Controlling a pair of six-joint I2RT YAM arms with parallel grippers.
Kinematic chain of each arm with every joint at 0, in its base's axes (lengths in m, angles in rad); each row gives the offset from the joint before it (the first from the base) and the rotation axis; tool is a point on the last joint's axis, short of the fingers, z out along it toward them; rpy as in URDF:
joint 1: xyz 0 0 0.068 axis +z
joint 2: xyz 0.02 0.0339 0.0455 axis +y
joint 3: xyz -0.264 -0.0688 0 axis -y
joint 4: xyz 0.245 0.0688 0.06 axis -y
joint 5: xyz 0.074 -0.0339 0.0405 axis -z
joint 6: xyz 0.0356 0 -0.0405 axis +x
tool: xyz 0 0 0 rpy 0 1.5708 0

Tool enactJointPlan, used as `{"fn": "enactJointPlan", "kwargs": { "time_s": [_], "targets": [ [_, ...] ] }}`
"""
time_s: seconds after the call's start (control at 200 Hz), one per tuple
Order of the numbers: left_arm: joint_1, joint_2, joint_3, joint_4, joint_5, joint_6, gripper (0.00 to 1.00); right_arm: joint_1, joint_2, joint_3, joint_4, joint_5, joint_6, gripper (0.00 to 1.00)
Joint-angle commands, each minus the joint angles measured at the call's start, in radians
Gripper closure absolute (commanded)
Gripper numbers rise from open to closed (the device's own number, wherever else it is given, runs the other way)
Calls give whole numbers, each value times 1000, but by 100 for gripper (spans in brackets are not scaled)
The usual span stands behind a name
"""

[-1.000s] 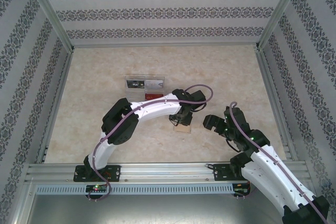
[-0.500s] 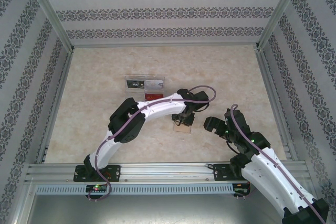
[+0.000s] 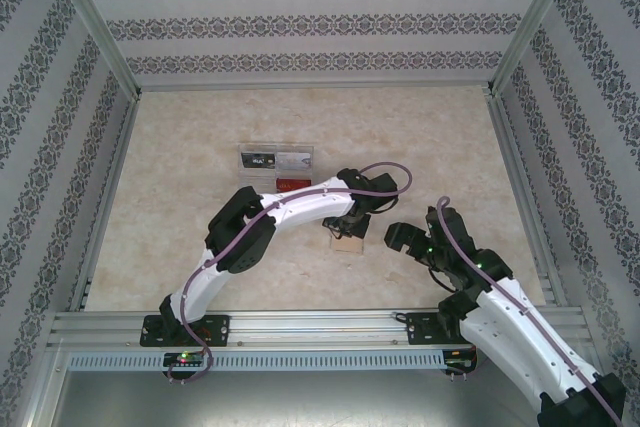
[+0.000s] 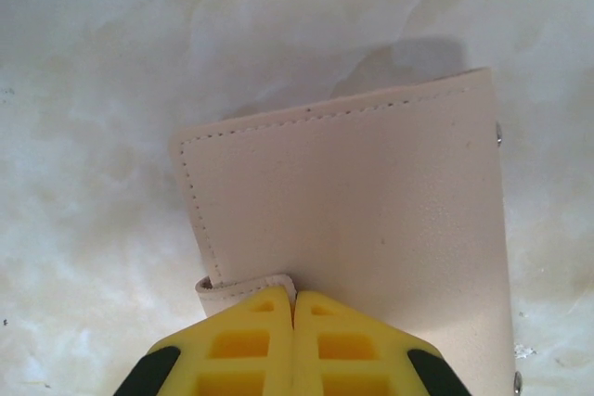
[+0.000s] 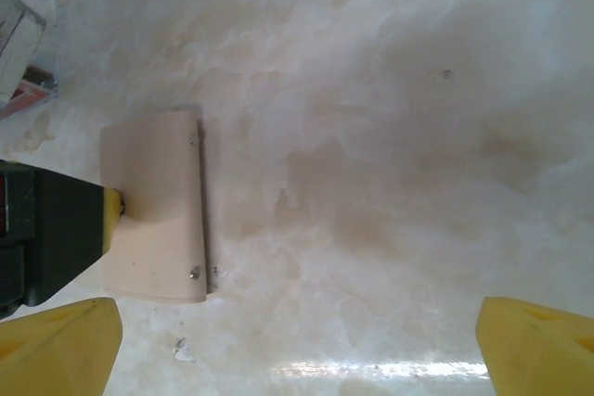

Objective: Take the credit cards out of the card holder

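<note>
My right gripper is to open the stitched cover [image 4: 343, 192], but my left gripper should first pull away the closing tab [image 4: 239, 291], because the tab folds over the card holder's edge.
The tan card holder [image 3: 348, 243] lies flat on the marbled table, closed, its stitched face up [image 4: 353, 201]. My left gripper [image 3: 346, 231] reaches down onto its left edge; the yellow fingertips are pressed together [image 4: 294, 292] with the end of the holder's closing tab pinched between them. My right gripper [image 3: 401, 236] hovers just to the right of the holder, open wide [image 5: 297, 322], nothing between its fingers. In the right wrist view the holder [image 5: 158, 210] lies at the left with two metal studs along its edge. The credit cards are in the clear tray behind the holder.
A clear plastic tray [image 3: 278, 159] with dark, silver and red cards stands behind the holder, its corner [image 5: 19, 44] at the top left of the right wrist view. Patterned walls and metal rails bound the table. Bare tabletop [image 3: 440, 147] lies right of and behind the holder.
The left gripper has closed on the holder's tab; its elbow shifted slightly right earlier. The right gripper has edged a little towards the holder.
</note>
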Motion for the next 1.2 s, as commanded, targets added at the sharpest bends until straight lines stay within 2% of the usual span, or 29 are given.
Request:
{"fn": "enactJointPlan", "kwargs": {
  "time_s": [0.0,0.045,0.11,0.185,0.23,0.27,0.305,0.48,0.605,0.854,0.924,0.999,1.194],
  "targets": [
    [-8,-48,-62,24,-8,-5,100,-6,40,-15,109,-117,-14,11],
    [-5,-72,-89,51,-4,-9,100,-4,72,-21,144,-153,-7,16],
    [1,-106,-131,92,0,-18,100,4,118,-27,208,-209,-7,30],
    [10,-150,-187,146,16,-30,100,20,168,-19,259,-239,-6,40],
    [15,-175,-219,177,29,-37,100,31,198,-14,293,-251,-8,50],
    [21,-198,-241,198,34,-46,100,39,225,-7,319,-264,-9,54],
    [25,-216,-260,209,33,-55,100,46,251,1,339,-273,-10,54],
    [42,-307,-334,247,19,-82,100,101,394,88,328,-258,-55,40],
    [43,-369,-360,246,-7,-84,100,135,471,148,308,-237,-85,36],
    [43,-479,-407,262,-30,-95,100,161,560,214,305,-209,-117,34],
    [43,-497,-414,272,-25,-95,100,162,580,225,308,-212,-120,31],
    [42,-503,-419,278,-19,-97,100,165,600,232,321,-216,-118,26],
    [43,-491,-419,279,-8,-101,100,167,666,256,357,-271,-117,25]
  ]
}}
